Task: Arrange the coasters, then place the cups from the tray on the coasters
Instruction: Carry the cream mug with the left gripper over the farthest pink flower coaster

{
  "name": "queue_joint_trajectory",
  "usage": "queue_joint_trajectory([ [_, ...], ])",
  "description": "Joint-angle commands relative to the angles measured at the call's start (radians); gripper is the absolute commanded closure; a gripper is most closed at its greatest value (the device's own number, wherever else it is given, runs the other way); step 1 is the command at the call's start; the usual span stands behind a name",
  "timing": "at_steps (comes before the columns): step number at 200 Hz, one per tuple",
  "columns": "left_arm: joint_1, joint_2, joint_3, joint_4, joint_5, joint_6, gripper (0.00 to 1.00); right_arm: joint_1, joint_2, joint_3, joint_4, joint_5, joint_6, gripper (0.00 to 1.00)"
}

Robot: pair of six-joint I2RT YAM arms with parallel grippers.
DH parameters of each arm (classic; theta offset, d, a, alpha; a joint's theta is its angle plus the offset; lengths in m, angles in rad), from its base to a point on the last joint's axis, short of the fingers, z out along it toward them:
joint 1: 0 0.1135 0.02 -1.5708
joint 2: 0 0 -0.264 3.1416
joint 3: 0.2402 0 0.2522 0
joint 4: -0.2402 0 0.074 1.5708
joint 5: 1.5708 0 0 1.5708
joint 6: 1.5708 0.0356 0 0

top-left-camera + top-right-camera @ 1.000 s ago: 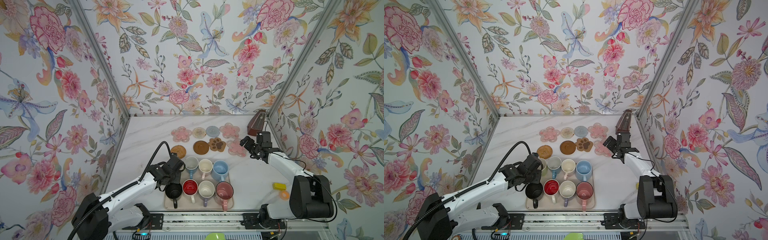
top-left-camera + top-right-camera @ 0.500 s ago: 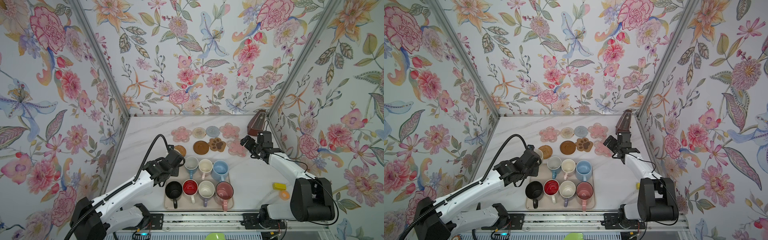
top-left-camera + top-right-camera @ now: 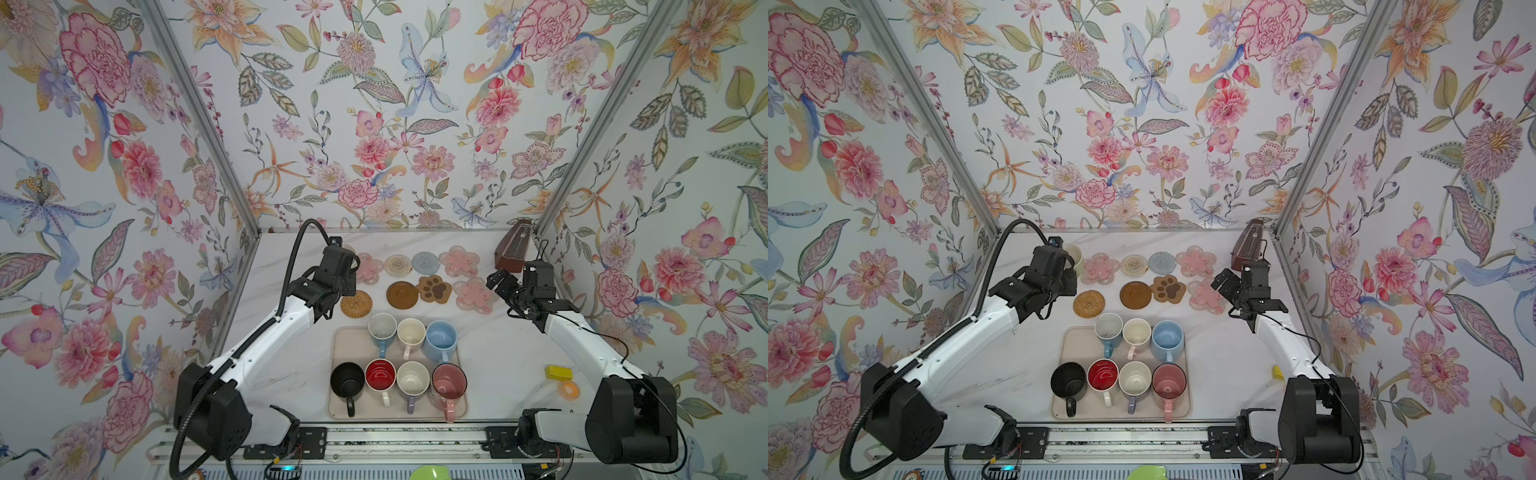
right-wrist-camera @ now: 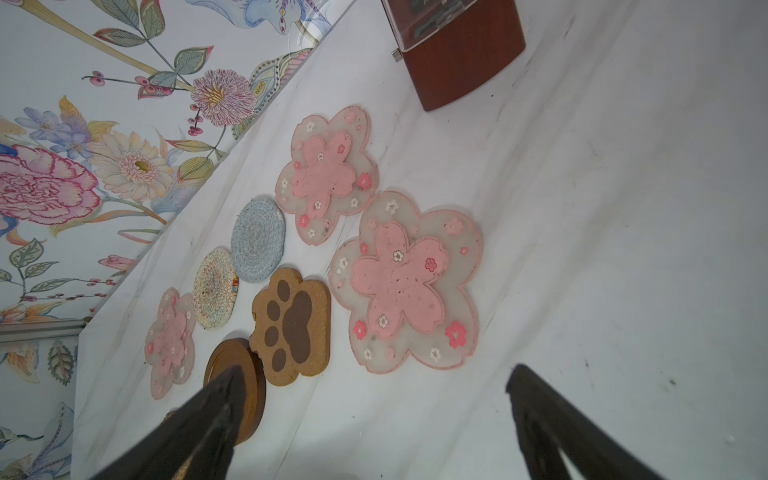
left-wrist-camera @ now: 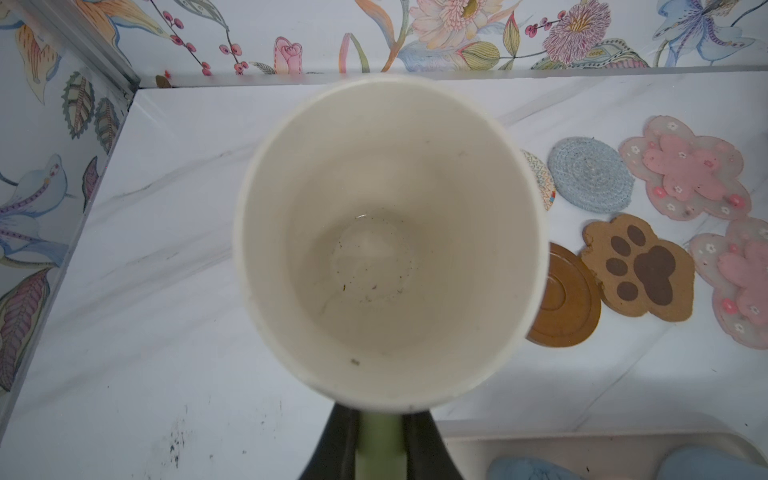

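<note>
My left gripper should keep going with the light green cup (image 3: 1074,255) upright to above the pink flower coaster (image 3: 1101,269) nearest it, which is empty, then lower and let go there.
My left gripper (image 5: 380,444) is shut on the green handle of the light green cup (image 5: 386,245). The cup hangs upright above the table at the left end of the far coaster row (image 3: 1073,257). The coasters lie in two rows, from a pink flower (image 3: 369,268) and tan rattan round (image 3: 356,304) across to the paw shape (image 3: 434,289) and another pink flower (image 3: 473,295). Several cups stand on the beige tray (image 3: 345,345), among them a black one (image 3: 347,379). My right gripper (image 4: 370,386) is open and empty over bare table beside that flower (image 4: 409,282).
A brown wooden box (image 3: 513,247) stands in the far right corner. A yellow block (image 3: 558,372) and an orange ring (image 3: 568,390) lie at the near right. Flowered walls close in the table on three sides.
My left gripper has lifted the light green cup off the tray's far left corner and carried it away toward the far left coasters. The right arm has moved slightly to the right, its elbow toward the near side.
</note>
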Motion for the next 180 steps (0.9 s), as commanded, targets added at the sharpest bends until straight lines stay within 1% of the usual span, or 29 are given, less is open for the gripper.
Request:
queue_joint_trajectory([
  [1, 0.021, 0.106, 0.124, 0.101, 0.028, 0.09, 1.0, -0.006, -0.042, -0.015, -0.062, 0.015, -0.039, 0.01],
  [8, 0.033, 0.166, 0.155, 0.096, 0.03, 0.089, 1.0, -0.005, -0.053, -0.02, -0.071, 0.016, -0.044, 0.01],
  [21, 0.05, 0.233, 0.201, 0.096, 0.048, 0.099, 1.0, -0.005, -0.074, -0.032, -0.086, 0.026, -0.052, 0.01],
  [53, 0.078, 0.341, 0.287, 0.12, 0.085, 0.103, 1.0, -0.005, -0.115, -0.058, -0.105, 0.045, -0.061, 0.01],
  [80, 0.092, 0.424, 0.358, 0.111, 0.116, 0.098, 1.0, -0.005, -0.115, -0.062, -0.109, 0.043, -0.066, 0.01],
  [117, 0.1, 0.494, 0.395, 0.116, 0.118, 0.088, 1.0, -0.006, -0.108, -0.056, -0.109, 0.046, -0.073, 0.01],
  [180, 0.105, 0.603, 0.467, 0.105, 0.155, 0.074, 1.0, -0.006, -0.097, -0.055, -0.107, 0.043, -0.076, 0.01],
])
